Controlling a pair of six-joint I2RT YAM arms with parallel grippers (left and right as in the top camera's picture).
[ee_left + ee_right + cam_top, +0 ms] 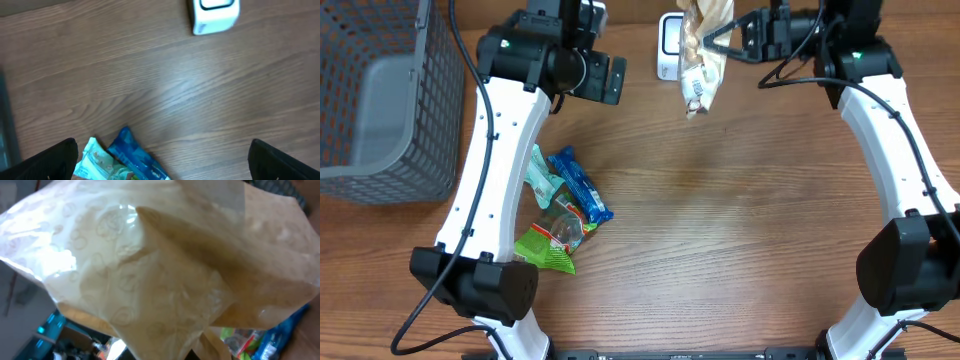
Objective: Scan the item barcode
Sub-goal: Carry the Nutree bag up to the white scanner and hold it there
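Note:
The snack bag's lower end (698,93) hangs next to the scanner, away from its window, so the robot's right gripper should turn the bag and move it over the scanner's window (670,38).
My right gripper (718,40) is shut on a tan and clear snack bag (701,58), held in the air next to the white scanner (669,45) at the table's far edge. The bag hangs down with a white label patch (695,92) at its lower end; no barcode can be made out. In the right wrist view the bag (165,270) fills the frame and hides the fingers. My left gripper (162,162) hangs open over bare wood with nothing between its fingers (50,162), and the scanner (215,15) lies ahead of it.
A blue packet (582,185), a mint packet (542,175) and a green bag (552,242) lie together at the left centre. They sit just under the left gripper's near side (135,157). A grey mesh basket (380,100) stands at the far left.

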